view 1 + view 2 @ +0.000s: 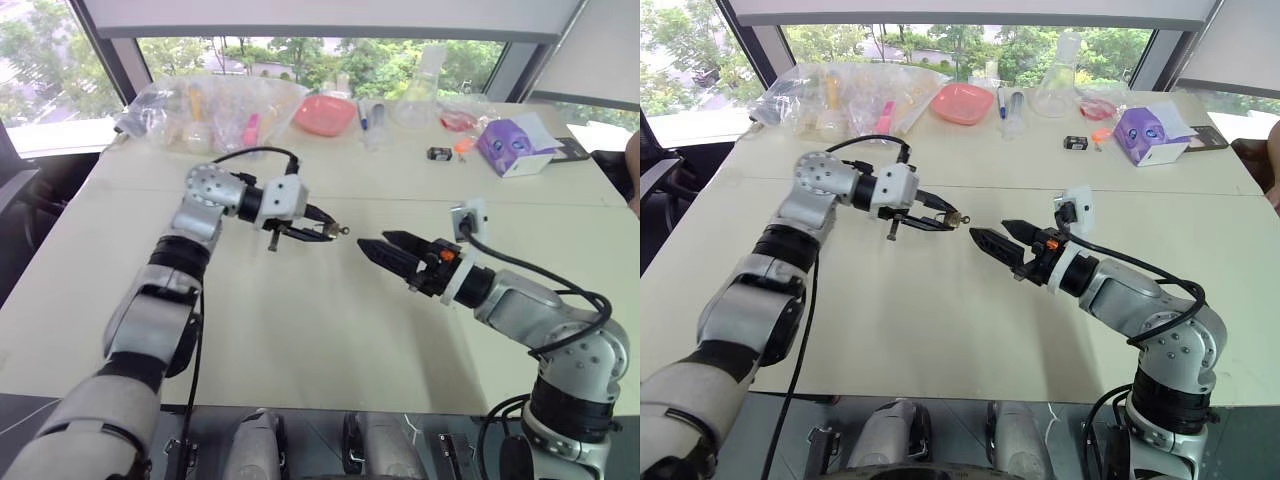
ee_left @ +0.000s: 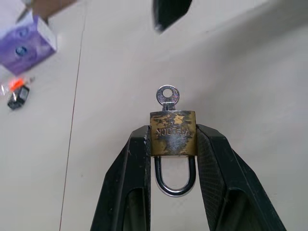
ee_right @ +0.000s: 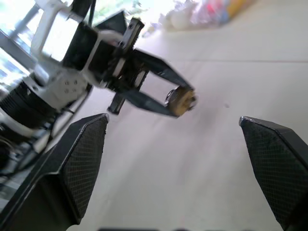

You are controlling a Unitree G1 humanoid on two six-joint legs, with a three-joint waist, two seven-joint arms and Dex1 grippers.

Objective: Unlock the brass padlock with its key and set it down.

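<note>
The key is out of reach of my left gripper's fingers, which are closed on the padlock's body. Next, my right gripper pinches the key for unlocking.
The tiny brass padlock hangs above the table, pinched by its body between the black fingers of my left gripper, which is shut on it. Its silvery shackle points back toward the wrist, and the key sticks out of the far end of the body. In the right wrist view the padlock shows at the left gripper's tips. My right gripper is open, held level a short way to the right of the padlock and pointing at it, with nothing between its fingers.
Along the table's far edge lie clear plastic bags, a pink bowl, a glass flask, a purple tissue box and a small black-and-white box. The pale tabletop spreads out below both grippers.
</note>
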